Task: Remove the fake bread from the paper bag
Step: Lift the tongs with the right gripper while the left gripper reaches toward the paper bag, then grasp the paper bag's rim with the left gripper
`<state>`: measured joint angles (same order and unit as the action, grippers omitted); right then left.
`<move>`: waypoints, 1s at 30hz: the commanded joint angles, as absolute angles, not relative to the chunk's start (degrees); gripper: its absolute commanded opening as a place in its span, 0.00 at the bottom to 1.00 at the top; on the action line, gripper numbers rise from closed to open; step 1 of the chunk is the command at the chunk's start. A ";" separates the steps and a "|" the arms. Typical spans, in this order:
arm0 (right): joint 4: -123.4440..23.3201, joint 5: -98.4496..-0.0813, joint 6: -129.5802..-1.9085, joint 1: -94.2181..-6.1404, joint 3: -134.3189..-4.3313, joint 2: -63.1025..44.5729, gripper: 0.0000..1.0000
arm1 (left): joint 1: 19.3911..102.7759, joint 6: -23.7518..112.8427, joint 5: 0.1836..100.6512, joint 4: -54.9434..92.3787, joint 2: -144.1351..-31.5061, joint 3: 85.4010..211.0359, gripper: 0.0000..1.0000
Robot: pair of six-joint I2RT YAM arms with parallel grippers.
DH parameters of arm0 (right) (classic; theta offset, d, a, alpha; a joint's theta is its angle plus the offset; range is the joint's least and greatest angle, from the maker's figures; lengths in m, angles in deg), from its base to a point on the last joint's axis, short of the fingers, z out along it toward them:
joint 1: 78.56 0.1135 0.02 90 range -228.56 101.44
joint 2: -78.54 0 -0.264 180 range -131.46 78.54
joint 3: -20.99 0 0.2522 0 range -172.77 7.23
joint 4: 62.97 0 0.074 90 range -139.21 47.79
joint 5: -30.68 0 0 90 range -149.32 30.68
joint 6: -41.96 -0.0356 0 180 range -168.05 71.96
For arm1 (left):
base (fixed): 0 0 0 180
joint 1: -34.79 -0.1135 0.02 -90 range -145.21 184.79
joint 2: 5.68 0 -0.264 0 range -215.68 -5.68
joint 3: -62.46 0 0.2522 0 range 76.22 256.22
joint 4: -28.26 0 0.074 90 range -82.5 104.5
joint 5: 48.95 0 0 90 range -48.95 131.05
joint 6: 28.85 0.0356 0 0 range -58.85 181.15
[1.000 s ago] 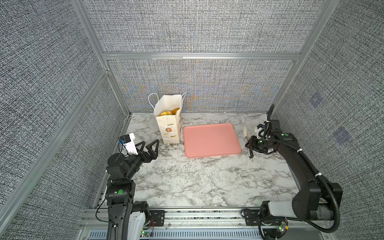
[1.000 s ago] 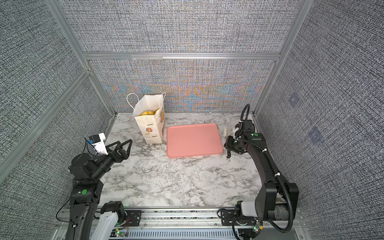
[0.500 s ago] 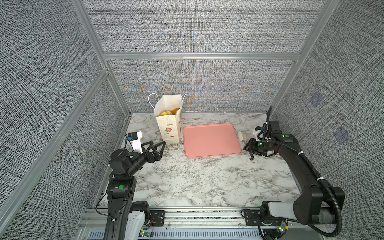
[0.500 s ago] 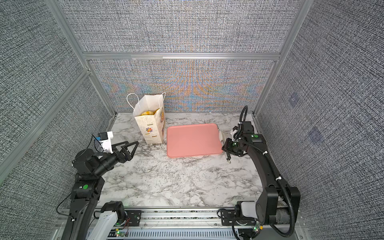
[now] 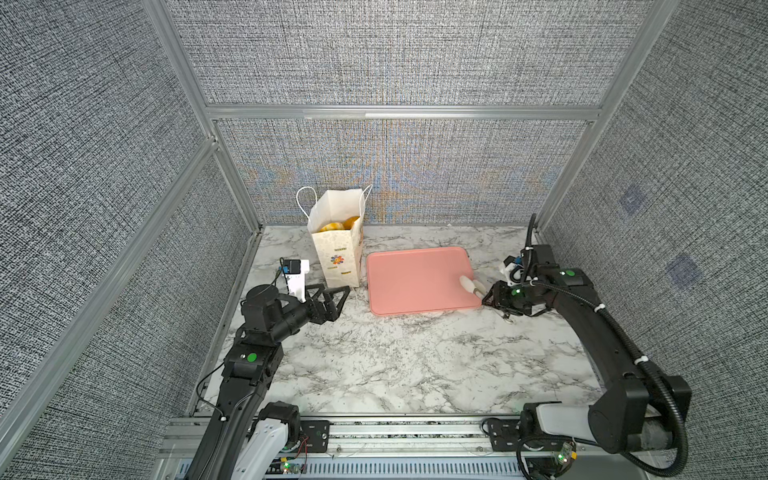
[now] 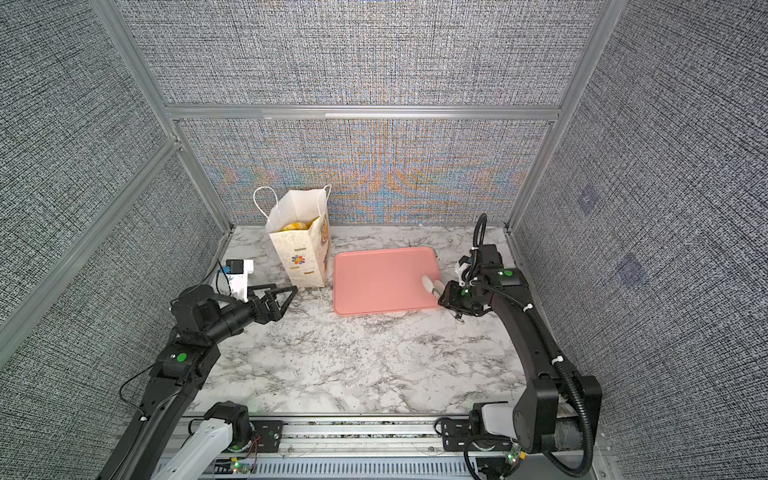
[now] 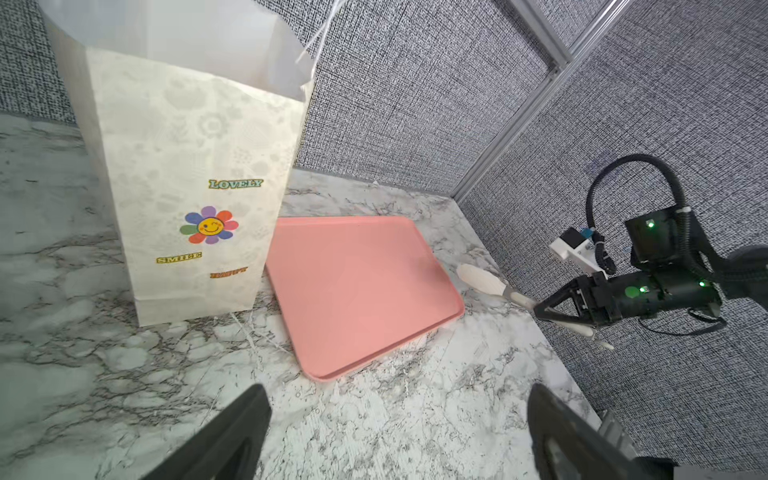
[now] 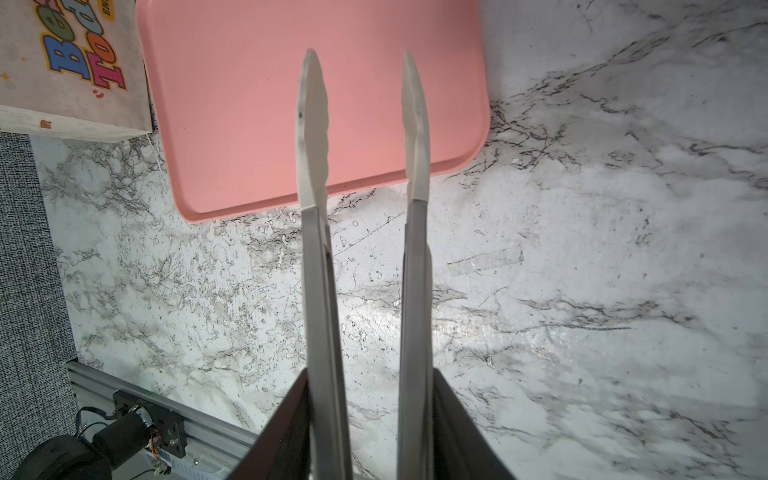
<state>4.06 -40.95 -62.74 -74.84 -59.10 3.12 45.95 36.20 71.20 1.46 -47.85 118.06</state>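
I can see the paper bag's rim (image 5: 313, 217) away from the pink tray upright and free, so my left gripper should go on rising open until closing on that rim.
The paper bag (image 5: 337, 253) (image 6: 300, 255) (image 7: 187, 187) stands upright at the back left of the marble table, its mouth open. Golden-yellow fake bread (image 5: 340, 225) (image 6: 296, 226) shows inside the mouth. My left gripper (image 5: 337, 292) (image 6: 286, 291) (image 7: 397, 390) hangs open and empty just in front of the bag's base. My right gripper (image 5: 492, 297) (image 6: 446, 296) (image 8: 370, 374) is shut on the metal tongs (image 5: 470, 285) (image 6: 430, 285) (image 8: 316, 174). The tongs' white tips are spread apart over the pink tray's right side.
An empty pink tray (image 5: 411, 278) (image 6: 378, 278) (image 7: 357, 286) (image 8: 257, 83) lies flat right of the bag, nearly touching it. Grey fabric walls close in the table at the back and both sides. A metal rail (image 5: 374, 432) runs along the front edge.
My left gripper has moved right, in front of the bag. My right gripper has swung the tongs from pointing away to pointing left over the tray, and the tongs' arms have spread.
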 commanded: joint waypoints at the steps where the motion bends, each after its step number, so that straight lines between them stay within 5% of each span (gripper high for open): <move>1: 4.64 -41.39 -63.52 -74.78 -58.80 3.87 0.45 | 46.91 38.16 68.02 -0.18 -49.19 119.10 0.98; 11: 4.09 -40.88 -64.04 -74.74 -57.90 4.71 0.45 | 48.81 40.88 62.42 -2.31 -53.85 122.13 0.98; 30: 3.18 -35.76 -63.08 -74.27 -56.54 6.20 0.47 | 48.68 52.69 46.67 -19.75 -83.23 156.74 0.99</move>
